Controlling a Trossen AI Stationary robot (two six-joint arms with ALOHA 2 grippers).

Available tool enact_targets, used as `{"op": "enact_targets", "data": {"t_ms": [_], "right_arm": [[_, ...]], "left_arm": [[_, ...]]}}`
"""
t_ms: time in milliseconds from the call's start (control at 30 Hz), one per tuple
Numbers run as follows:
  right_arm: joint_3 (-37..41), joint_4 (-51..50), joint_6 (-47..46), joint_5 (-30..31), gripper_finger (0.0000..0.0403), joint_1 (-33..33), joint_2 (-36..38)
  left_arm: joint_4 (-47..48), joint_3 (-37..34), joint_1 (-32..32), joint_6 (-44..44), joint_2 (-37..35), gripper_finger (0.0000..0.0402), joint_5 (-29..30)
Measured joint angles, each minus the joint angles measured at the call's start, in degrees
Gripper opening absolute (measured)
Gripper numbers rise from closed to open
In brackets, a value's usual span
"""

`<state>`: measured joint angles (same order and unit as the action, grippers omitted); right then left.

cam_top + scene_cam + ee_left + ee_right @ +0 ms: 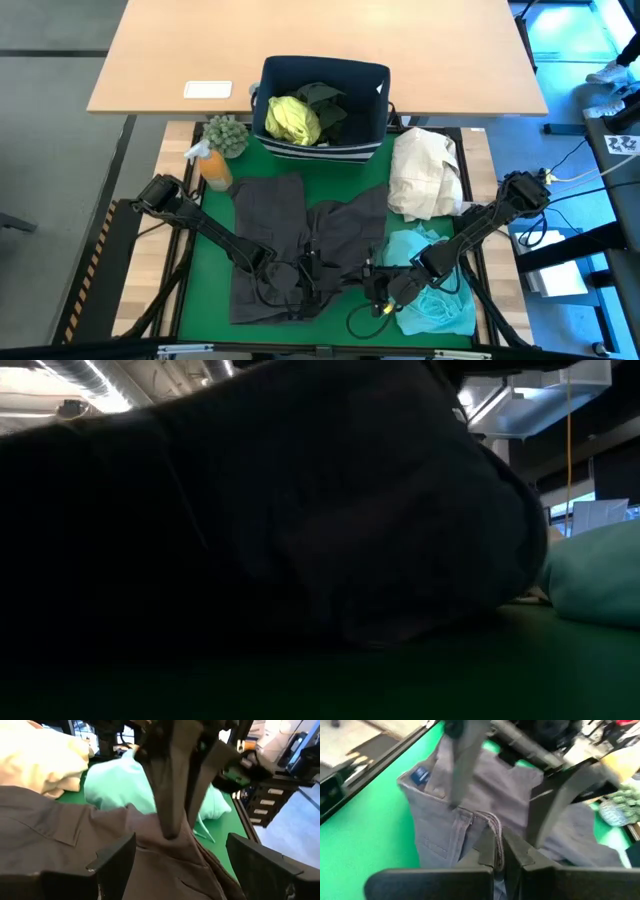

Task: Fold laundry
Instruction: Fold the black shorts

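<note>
A gap (308, 200) separates the legs of the grey garment. One leg (352, 222) will swing over onto the other and make a narrow piece of cloth when I fold it.
A charcoal grey garment (290, 235) lies spread on the green mat (205, 270) mid-table; in the low view its dark cloth (300, 540) fills most of the picture. My left gripper (308, 262) (180, 865) stands open over it, a finger on either side of a raised ridge. My right gripper (372, 285) (500, 852) is shut on the garment. A turquoise garment (432, 290) (120, 782) lies crumpled at the near right. A yellow-green shirt (292, 118) and a dark one (325, 100) lie in the navy bin (375, 85). My left gripper's fingertips (456, 800) hang close over the grey cloth; I cannot tell whether they touch it. My right gripper pinches a raised fold of the grey garment beside its stitched band (487, 822) between both fingers. It slants down from the table's right side. The cloth rises to a peak (170, 827) there; the rest lies on the mat.
A cream-beige bundle (425, 175) lies at the right behind the turquoise garment. An orange bottle (214, 165) and a small plant (227, 133) stand at the far left of the mat. A wooden table (320, 40) lies beyond the bin.
</note>
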<state>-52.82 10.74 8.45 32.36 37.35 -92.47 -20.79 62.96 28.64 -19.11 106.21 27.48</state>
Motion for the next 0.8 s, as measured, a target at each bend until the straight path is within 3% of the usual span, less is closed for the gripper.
{"op": "enact_targets", "data": {"t_ms": [267,500,633,800], "right_arm": [[0.0,2.9,0.0,-3.2,0.0006,-3.4,0.0],[0.0,4.5,1.0,-3.9,0.0006,-3.6,0.0],[0.0,5.3,1.3,-5.2,0.0007,-3.6,0.0],[0.0,4.7,2.4,-6.0,0.0011,-3.7,0.3]], "left_arm": [[1.6,0.0,0.2,-2.0,0.0,0.0304,0.9],[12.4,0.0,-0.5,-9.9,0.0,0.0288,5.0],[12.0,0.0,-0.6,-10.4,0.0,0.0239,5.1],[9.5,0.0,0.0,-4.4,0.0,0.0119,5.2]]}}
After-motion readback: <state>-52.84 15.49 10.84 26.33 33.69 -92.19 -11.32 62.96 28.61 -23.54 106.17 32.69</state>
